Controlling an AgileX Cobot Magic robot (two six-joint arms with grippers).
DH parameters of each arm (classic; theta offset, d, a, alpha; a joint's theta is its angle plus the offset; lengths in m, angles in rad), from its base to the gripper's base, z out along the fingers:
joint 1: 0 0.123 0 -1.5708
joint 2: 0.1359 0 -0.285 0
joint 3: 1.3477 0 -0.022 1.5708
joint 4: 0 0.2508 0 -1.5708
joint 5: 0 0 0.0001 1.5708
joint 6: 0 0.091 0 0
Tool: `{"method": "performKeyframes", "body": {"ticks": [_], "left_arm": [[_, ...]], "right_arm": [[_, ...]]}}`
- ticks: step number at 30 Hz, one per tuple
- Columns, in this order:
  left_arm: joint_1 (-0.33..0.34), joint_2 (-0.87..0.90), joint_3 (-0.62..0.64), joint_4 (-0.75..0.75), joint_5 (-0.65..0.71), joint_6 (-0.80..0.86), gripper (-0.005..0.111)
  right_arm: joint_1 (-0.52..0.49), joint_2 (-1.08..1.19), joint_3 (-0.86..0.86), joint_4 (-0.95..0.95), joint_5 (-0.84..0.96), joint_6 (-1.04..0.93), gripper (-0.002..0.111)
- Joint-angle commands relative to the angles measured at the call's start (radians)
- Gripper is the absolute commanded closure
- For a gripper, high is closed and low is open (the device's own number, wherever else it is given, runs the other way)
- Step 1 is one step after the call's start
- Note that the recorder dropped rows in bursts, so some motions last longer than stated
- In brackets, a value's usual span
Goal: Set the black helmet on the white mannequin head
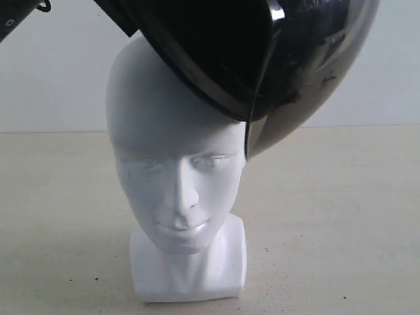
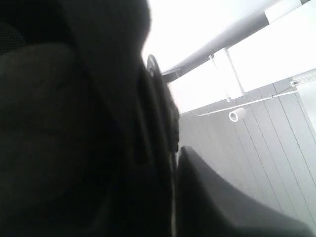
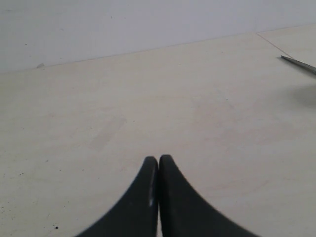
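Note:
The black helmet's dark opening [image 1: 210, 56] faces the white mannequin head's top, so my left gripper should go on carrying the helmet across until the visor covers the forehead [image 1: 172, 128].
The white mannequin head [image 1: 174, 170] stands upright on the table, facing the exterior camera. The black helmet [image 1: 308, 52] hangs tilted over its crown, its dark inside [image 1: 210, 46] against the top right of the forehead and its smoky visor [image 1: 321, 98] to the right. In the left wrist view the helmet [image 2: 74, 138] fills the left half of the frame as a dark mass, and my left gripper [image 2: 177, 153] is shut on its rim, with one finger [image 2: 222, 197] showing. My right gripper [image 3: 158, 160] is shut and empty, low over bare table.
The pale table [image 1: 341, 216] runs back to a white wall [image 1: 52, 72]. A dark arm part [image 1: 20, 16] crosses the top left corner. A thin dark metal piece [image 3: 298, 64] pokes in at the edge of the right wrist view.

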Motion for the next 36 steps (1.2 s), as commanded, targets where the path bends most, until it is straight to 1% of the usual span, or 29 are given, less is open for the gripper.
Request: {"method": "performKeyframes", "body": {"ticks": [1, 7, 10, 13, 17, 22, 27, 31, 36], "left_arm": [[-0.002, -0.037, 0.037, -0.077, -0.082, 0.028, 0.102], [-0.001, -0.040, 0.089, -0.091, -0.082, 0.044, 0.102], [0.012, -0.045, 0.101, -0.098, -0.082, 0.044, 0.102], [0.040, -0.059, 0.115, -0.098, -0.082, 0.052, 0.102], [0.101, -0.083, 0.137, -0.095, -0.082, 0.052, 0.102], [0.156, -0.094, 0.164, -0.076, -0.082, 0.026, 0.102], [0.190, -0.094, 0.201, -0.076, -0.082, 0.026, 0.102], [0.219, -0.094, 0.203, -0.063, -0.082, 0.026, 0.102], [0.219, -0.086, 0.203, -0.061, -0.082, 0.037, 0.102]], "right_arm": [[0.000, -0.004, -0.001, -0.003, -0.003, -0.004, 0.108], [0.000, -0.004, -0.001, -0.003, -0.003, -0.004, 0.108], [0.000, -0.004, -0.001, -0.003, -0.003, -0.004, 0.108], [0.000, -0.004, -0.001, -0.003, -0.003, -0.004, 0.108], [0.000, -0.004, -0.001, -0.003, -0.003, -0.004, 0.108], [0.000, -0.004, -0.001, -0.003, -0.003, -0.004, 0.108], [0.000, -0.004, -0.001, -0.003, -0.003, -0.004, 0.108], [0.000, -0.004, -0.001, -0.003, -0.003, -0.004, 0.108], [0.000, -0.004, -0.001, -0.003, -0.003, -0.004, 0.108]]}}
